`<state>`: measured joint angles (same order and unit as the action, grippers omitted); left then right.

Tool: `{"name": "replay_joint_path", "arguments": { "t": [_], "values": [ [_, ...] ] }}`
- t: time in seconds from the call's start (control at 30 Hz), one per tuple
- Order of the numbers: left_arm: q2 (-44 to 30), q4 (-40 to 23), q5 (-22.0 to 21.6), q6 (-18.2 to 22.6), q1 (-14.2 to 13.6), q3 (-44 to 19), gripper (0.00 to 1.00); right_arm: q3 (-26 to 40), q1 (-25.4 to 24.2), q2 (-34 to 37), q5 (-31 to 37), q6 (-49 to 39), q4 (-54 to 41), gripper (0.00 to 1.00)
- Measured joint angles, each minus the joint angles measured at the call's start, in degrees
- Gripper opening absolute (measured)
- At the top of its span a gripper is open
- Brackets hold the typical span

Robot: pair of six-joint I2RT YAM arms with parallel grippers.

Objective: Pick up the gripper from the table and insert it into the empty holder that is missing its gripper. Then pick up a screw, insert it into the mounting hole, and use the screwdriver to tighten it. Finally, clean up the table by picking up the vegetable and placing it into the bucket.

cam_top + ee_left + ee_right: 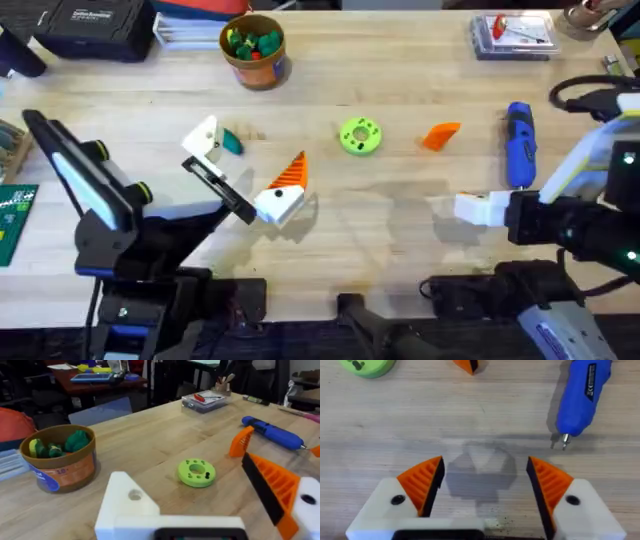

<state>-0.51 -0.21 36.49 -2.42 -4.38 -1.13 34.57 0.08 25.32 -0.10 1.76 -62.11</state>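
The orange gripper (440, 136) will stay in place, still unscrewed, when the robot inserts it, because the white holder (203, 137) has the same shape as its twin that carries an orange pad.
The orange ribbed gripper (440, 135) (241, 441) lies on the table between the lime disc and the blue screwdriver (520, 145) (581, 397). My left gripper (250, 155) (200, 495) is open. One of its sides is the bare white holder (205, 135) (130, 505) with its mounting hole (135, 494); the other carries an orange pad. The dark green vegetable (232, 142) lies right beside the holder. My right gripper (470, 208) (485, 480) hovers open over bare wood near the screwdriver tip. The bucket (254, 48) (60, 460) stands at the back. A screw is in a hole of the lime disc.
A lime-green disc (360, 136) (197, 472) with holes sits mid-table. A clear plastic box (512, 35) (206, 400) is at the back right and a black case (95, 25) at the back left. The bucket holds several toy vegetables.
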Motion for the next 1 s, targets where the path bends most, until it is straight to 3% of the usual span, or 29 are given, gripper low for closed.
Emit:
{"name": "replay_joint_path", "arguments": {
  "t": [0.27, 0.63, 1.0],
  "values": [
    [0.0, -1.41, 0.7, -0.04, -1.62, 0.68, 0.985, 0.0, 0.0, 0.02, 0.0, 0.0, 0.0, 0.994],
    [0.11, -3.21, 1.46, -0.2, -9.14, 0.66, 0.986, 0.0, 0.0, 0.02, 0.0, 0.0, 0.0, 0.994],
    [0.11, -3.21, 1.46, -0.2, -9.35, 0.66, 0.986, 0.0, 0.0, 0.0, 0.0, 0.0, 0.0, 0.994]
  ]
}}
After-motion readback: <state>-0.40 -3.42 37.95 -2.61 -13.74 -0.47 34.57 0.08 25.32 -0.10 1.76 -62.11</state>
